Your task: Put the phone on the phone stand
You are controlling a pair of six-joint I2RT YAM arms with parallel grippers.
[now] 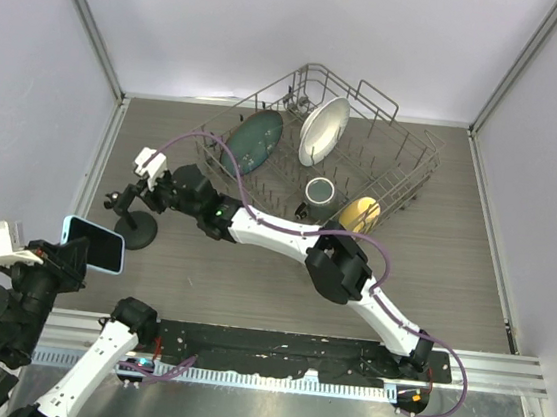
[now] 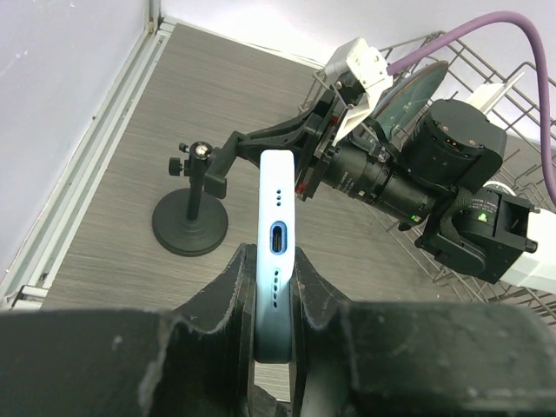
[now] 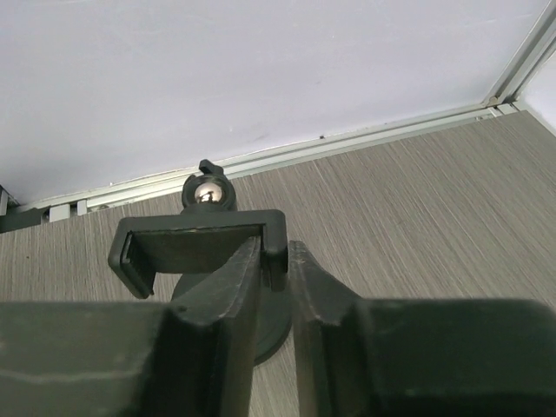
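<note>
The phone stand [image 1: 137, 232] is so close to the side wall that the phone has little room, so the robot's right gripper should first pull the stand toward the open tabletop [image 1: 187, 250].
The phone [image 1: 94, 245], in its light blue case, stands on edge in my left gripper [image 1: 64, 257] above the table's near left. In the left wrist view its port end [image 2: 278, 228] points up between the fingers, and the left gripper [image 2: 276, 291] is shut on it. The phone stand [image 1: 136, 229] is black with a round base [image 2: 189, 228] and sits just beyond the phone. My right gripper [image 1: 153, 191] reaches across to the stand's top. In the right wrist view the right gripper [image 3: 276, 261] is shut on the hooked right end of the stand's clamp [image 3: 187, 245], below the shiny ball joint [image 3: 207, 191].
A wire dish rack [image 1: 403, 177] stands at the back centre. It holds a dark green plate [image 1: 253, 141], a white plate [image 1: 324, 128], a cup [image 1: 320, 189] and a yellow item [image 1: 358, 214]. Walls close in on the left, back and right.
</note>
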